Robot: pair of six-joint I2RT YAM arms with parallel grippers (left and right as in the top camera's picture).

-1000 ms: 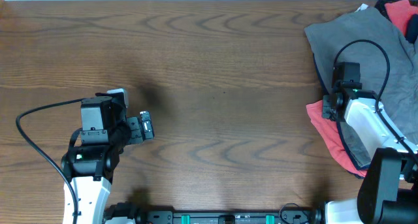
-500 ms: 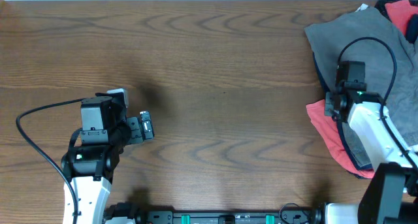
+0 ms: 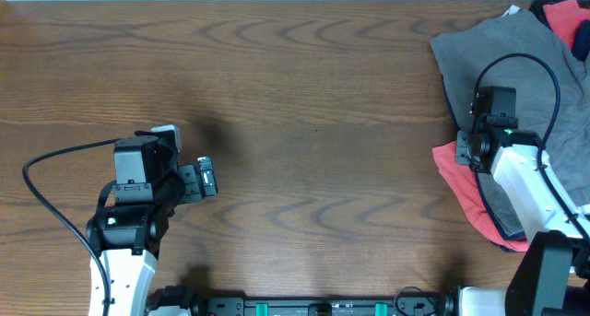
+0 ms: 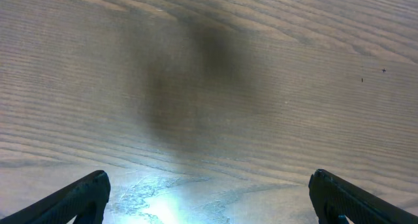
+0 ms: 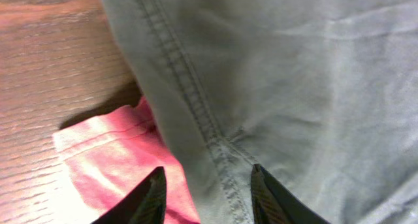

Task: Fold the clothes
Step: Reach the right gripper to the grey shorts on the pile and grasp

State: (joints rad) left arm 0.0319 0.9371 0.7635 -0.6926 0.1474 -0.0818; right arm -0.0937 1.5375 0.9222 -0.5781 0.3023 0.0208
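Note:
The grey cloth is in a heap on top of the red garment [image 3: 467, 193], out of my left gripper's reach, so next my right gripper pulls the grey cloth's edge [image 3: 454, 115] toward the middle.
The grey trousers [image 3: 502, 53] lie heaped at the table's far right, over a red garment [image 3: 461, 182] and a navy one [image 3: 449, 99]. In the right wrist view the grey cloth [image 5: 287, 87] with a stitched seam fills most of the frame, and the red garment [image 5: 111, 159] shows at its lower left. My right gripper [image 5: 208, 188] is open, its fingers just above the seam where grey meets red, with nothing held. It sits at the pile's left edge [image 3: 472, 143]. My left gripper [image 4: 209, 198] is open and empty over bare wood, at the table's left [image 3: 205, 178].
The brown wooden table [image 3: 313, 122] stretches between the two arms. More red cloth [image 3: 564, 21] shows at the top right corner of the pile. A black cable [image 3: 516, 76] loops over the right arm.
The right arm shifted slightly right and up over the pile's edge, then held nearly still. The left arm has not moved.

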